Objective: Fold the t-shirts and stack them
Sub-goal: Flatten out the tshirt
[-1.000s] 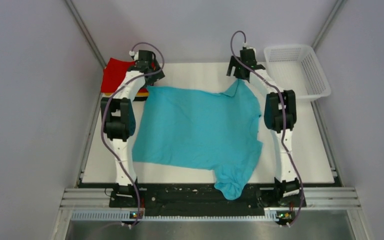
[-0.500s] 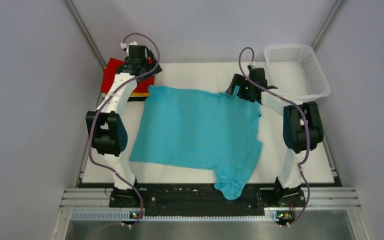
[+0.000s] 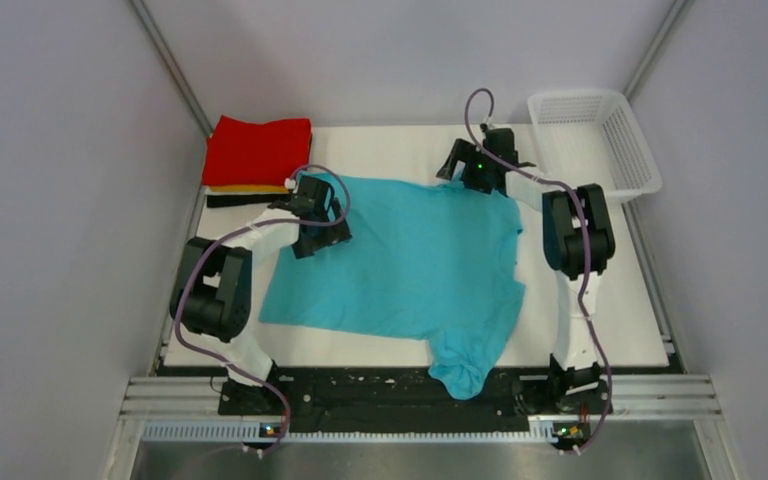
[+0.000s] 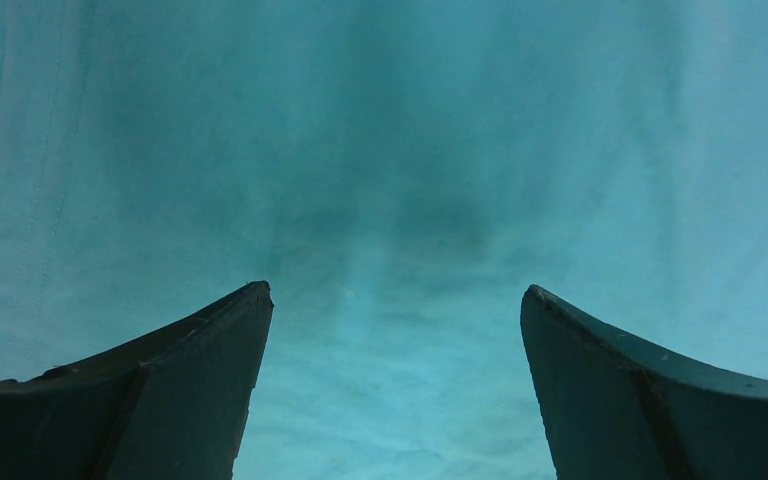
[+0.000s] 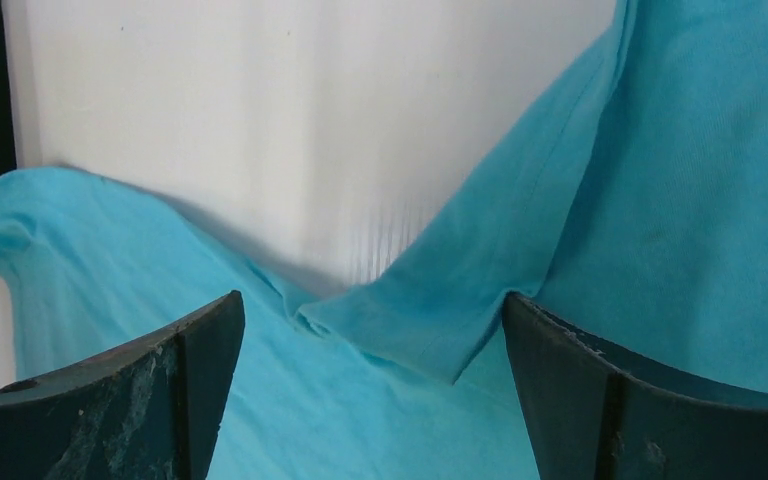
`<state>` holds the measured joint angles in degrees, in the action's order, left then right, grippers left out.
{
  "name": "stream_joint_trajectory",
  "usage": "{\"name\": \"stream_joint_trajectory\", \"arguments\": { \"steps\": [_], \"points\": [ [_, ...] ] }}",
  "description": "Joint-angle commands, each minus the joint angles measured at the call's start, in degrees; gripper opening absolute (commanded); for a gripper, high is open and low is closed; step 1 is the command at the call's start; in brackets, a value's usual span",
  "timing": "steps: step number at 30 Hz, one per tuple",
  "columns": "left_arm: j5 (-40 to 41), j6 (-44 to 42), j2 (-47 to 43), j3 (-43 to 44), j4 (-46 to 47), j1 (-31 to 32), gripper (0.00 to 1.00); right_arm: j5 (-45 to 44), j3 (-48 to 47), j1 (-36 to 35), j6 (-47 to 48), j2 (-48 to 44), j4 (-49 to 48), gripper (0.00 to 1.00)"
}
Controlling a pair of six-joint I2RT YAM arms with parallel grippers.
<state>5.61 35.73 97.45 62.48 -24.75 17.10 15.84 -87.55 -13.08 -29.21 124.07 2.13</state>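
Observation:
The turquoise t-shirt's bunched part (image 3: 463, 368) hangs over the table's near edge, so my left gripper should pin the t-shirt while my right gripper draws the t-shirt's side edge (image 3: 516, 288) to the left.
The turquoise t-shirt (image 3: 410, 265) lies spread on the white table, with one bunched part hanging over the near edge (image 3: 460, 375). My left gripper (image 3: 312, 225) is open and empty, low over the shirt's far left part; in the left wrist view (image 4: 395, 292) plain cloth (image 4: 410, 150) fills the gap. My right gripper (image 3: 462, 165) is open at the shirt's far right corner; in the right wrist view (image 5: 372, 297) a folded-over flap of the shirt (image 5: 430, 330) lies between the jaws. Folded red (image 3: 258, 148), orange and black tees are stacked at the far left.
A white mesh basket (image 3: 600, 140) stands at the far right corner. The bare white table (image 3: 610, 300) shows to the right of the shirt. Grey walls close in on both sides.
My left gripper has left the far left corner by the stack and moved nearer, onto the shirt. My right gripper has moved slightly nearer. The shirt's far edge is still folded over near my right gripper.

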Motion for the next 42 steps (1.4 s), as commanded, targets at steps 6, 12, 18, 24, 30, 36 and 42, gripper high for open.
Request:
{"name": "stream_joint_trajectory", "arguments": {
  "steps": [6, 12, 18, 24, 30, 36, 42],
  "points": [
    [0.1, 3.7, 0.4, -5.7, 4.8, -0.9, 0.99, 1.8, -22.7, -1.2, -3.3, 16.0, -10.0, 0.98],
    [2.0, 3.0, -3.1, -5.5, 2.5, -0.9, 0.99, 1.1, -39.5, -2.9, -1.0, 21.7, -3.3, 0.98],
    [0.9, 2.1, -9.4, -5.5, 2.4, -0.8, 0.99, -7.1, -14.5, -3.8, 6.1, -2.7, -2.7, 0.99],
    [-0.6, 1.9, -14.7, -8.1, 2.6, -0.6, 0.99, -12.5, 10.8, -3.8, 5.1, -25.8, 0.9, 0.99],
    [-0.9, 2.0, -18.0, -11.0, 2.7, -0.5, 0.99, -7.3, 19.6, -4.0, 1.7, -28.4, -1.6, 0.99],
    [-1.5, 2.8, -19.0, -14.9, 4.5, -0.5, 0.99, -6.9, 12.5, -4.1, 1.0, -19.1, -3.2, 0.99],
    [-1.7, 3.6, -16.3, -17.0, 6.0, -0.5, 0.99, -5.7, 2.3, -4.2, 0.6, -6.6, -5.1, 0.98]
  ]
}}
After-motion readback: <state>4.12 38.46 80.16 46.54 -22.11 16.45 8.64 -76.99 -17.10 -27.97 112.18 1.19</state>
